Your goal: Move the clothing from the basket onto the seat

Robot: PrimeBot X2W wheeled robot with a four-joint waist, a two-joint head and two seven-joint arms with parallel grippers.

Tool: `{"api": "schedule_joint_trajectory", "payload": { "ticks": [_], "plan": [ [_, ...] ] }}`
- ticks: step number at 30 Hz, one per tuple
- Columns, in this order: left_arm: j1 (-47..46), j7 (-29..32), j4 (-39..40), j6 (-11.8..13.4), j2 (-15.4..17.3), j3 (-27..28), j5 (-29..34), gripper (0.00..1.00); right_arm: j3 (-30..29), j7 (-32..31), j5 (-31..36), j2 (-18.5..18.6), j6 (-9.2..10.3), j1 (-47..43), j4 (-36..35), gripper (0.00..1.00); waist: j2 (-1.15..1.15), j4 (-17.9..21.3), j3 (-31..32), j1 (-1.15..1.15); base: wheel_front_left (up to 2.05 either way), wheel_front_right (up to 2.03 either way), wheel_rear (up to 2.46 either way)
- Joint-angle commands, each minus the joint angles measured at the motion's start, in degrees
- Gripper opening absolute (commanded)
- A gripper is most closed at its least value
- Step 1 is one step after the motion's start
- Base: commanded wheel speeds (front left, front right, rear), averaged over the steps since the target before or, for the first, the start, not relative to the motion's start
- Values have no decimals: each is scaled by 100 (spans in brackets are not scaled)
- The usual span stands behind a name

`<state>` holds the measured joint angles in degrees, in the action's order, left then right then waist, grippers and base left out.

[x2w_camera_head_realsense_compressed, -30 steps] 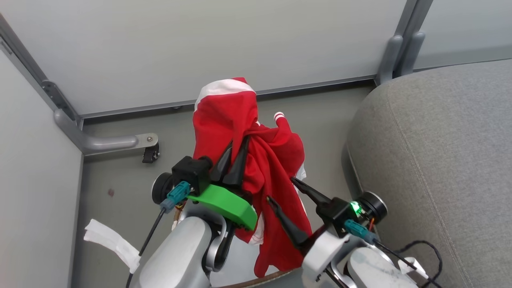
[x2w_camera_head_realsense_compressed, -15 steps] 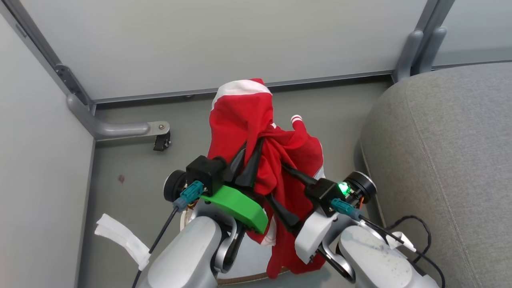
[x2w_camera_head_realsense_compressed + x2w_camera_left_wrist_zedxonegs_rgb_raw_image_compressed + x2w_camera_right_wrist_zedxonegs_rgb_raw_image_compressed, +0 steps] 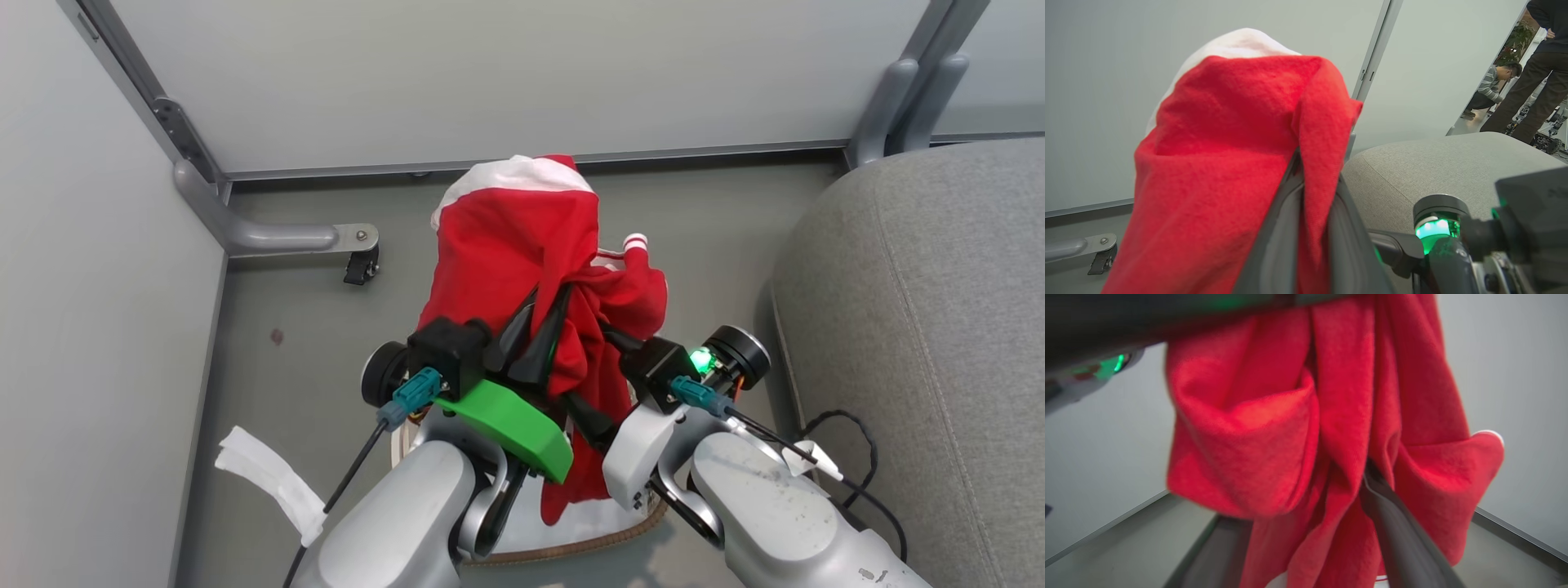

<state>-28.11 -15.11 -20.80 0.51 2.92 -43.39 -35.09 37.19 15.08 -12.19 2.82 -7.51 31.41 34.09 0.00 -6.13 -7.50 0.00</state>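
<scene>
I should expect an empty basket (image 3: pixel 578 549) when I take the red clothing over to the seat, because white liner (image 3: pixel 519 530) can be seen around the red clothing's tail.
The red clothing (image 3: pixel 514 245), with a white band on top, hangs bunched above the floor. My left gripper (image 3: pixel 549 296) is shut on a fold of it; in the left wrist view that fold (image 3: pixel 1314 134) is pinched between both fingers. My right gripper (image 3: pixel 586 365) stands open just right of it, and red cloth hangs between its spread fingers (image 3: pixel 1396 535). The garment's tail reaches down to the basket (image 3: pixel 571 549), whose brown rim and white liner peek out between my forearms. The grey seat (image 3: pixel 922 327) lies to the right.
Grey partition walls close in the back and left, with a caster foot (image 3: pixel 359 265) on the floor. A white tag hangs on my left arm's cable at the lower left. A black cable (image 3: pixel 849 457) trails beside the seat. People (image 3: pixel 1531 81) stand far off past the seat.
The head camera has shifted. The clothing hangs at about the same height, with its tail still reaching the basket. My right gripper has moved in against the garment, close to the left gripper.
</scene>
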Motion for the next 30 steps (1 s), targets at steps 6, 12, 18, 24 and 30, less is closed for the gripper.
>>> {"api": "schedule_joint_trajectory", "payload": {
  "ticks": [6,12,18,24,30],
  "plan": [
    [-160,-7,44,44,3,-24,-78,0,79,13,-304,22,4,81,205,0,0,-85,-40,0,0,0,0],
    [-194,-9,-10,83,1,114,-46,0,-39,8,-255,27,4,-117,392,0,0,-49,-55,0,0,0,0],
    [-188,-22,-39,58,2,265,10,0,-147,6,-163,37,4,-263,431,0,0,32,-66,0,0,0,0],
    [-149,-28,-72,46,5,360,63,0,-205,6,-124,36,4,-358,373,0,0,76,-58,0,0,0,0],
    [-120,-29,-92,22,5,404,99,0,-236,5,-120,37,4,-373,382,0,0,73,-49,0,0,0,0]
  ]
}}
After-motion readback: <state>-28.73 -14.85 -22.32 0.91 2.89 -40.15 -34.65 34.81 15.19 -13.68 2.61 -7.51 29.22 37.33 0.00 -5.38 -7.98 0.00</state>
